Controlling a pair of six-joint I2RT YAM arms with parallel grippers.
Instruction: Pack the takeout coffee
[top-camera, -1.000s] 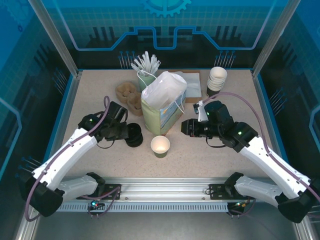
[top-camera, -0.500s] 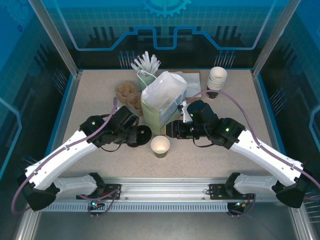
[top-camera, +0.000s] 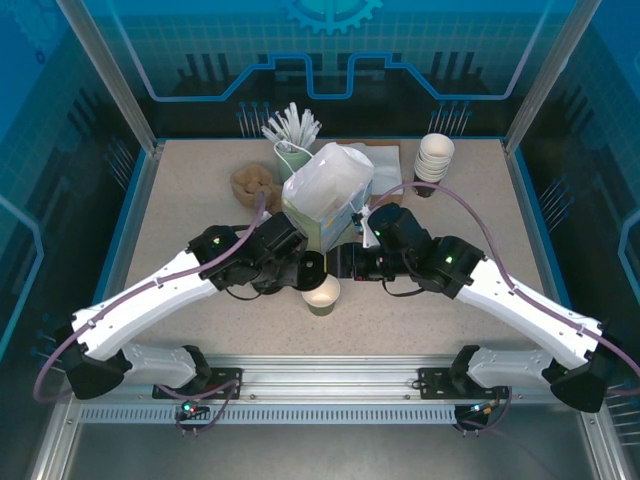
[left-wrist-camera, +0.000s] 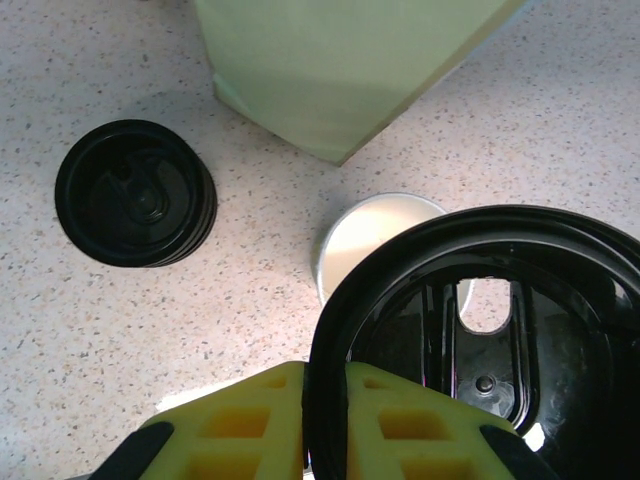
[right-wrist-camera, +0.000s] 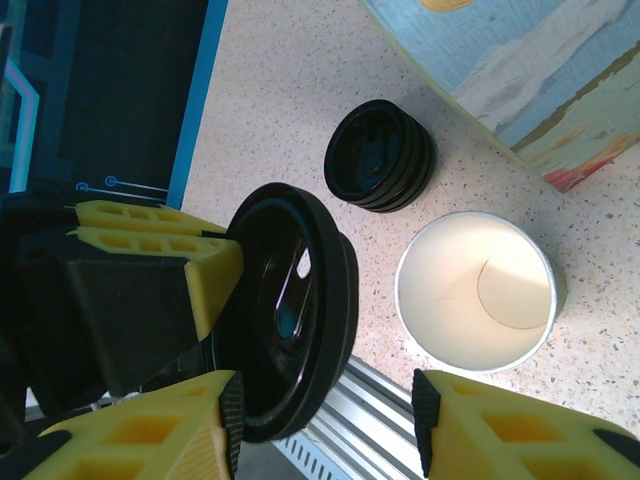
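The black lid (top-camera: 312, 270) is on edge in my left gripper and crooked to the cup, so my right gripper should grip the lid's free rim (top-camera: 324, 272) before capping.
The takeout coffee cup (top-camera: 320, 292) stands lidless on the table in front of the paper bag (top-camera: 325, 200), its white inside showing in the left wrist view (left-wrist-camera: 375, 235) and the right wrist view (right-wrist-camera: 475, 290). My left gripper (left-wrist-camera: 325, 375) is shut on the rim of a black lid (left-wrist-camera: 480, 330), held on edge just above and left of the cup (top-camera: 312, 268). My right gripper (right-wrist-camera: 325, 410) is open, its fingers either side of the lid's (right-wrist-camera: 290, 320) lower edge, close to the cup. From above it (top-camera: 340, 262) faces the left gripper (top-camera: 300, 270).
A stack of black lids (left-wrist-camera: 135, 192) sits on the table left of the cup (right-wrist-camera: 380, 155). Behind the bag are a straw holder (top-camera: 290, 130), a cardboard carrier (top-camera: 252, 182), napkins (top-camera: 385, 165) and stacked white cups (top-camera: 434, 157). The metal rail (top-camera: 330, 380) runs along the near edge.
My left arm carried the lid rightward from the lid stack to just above the cup. My right gripper moved left toward it and its jaws opened wider.
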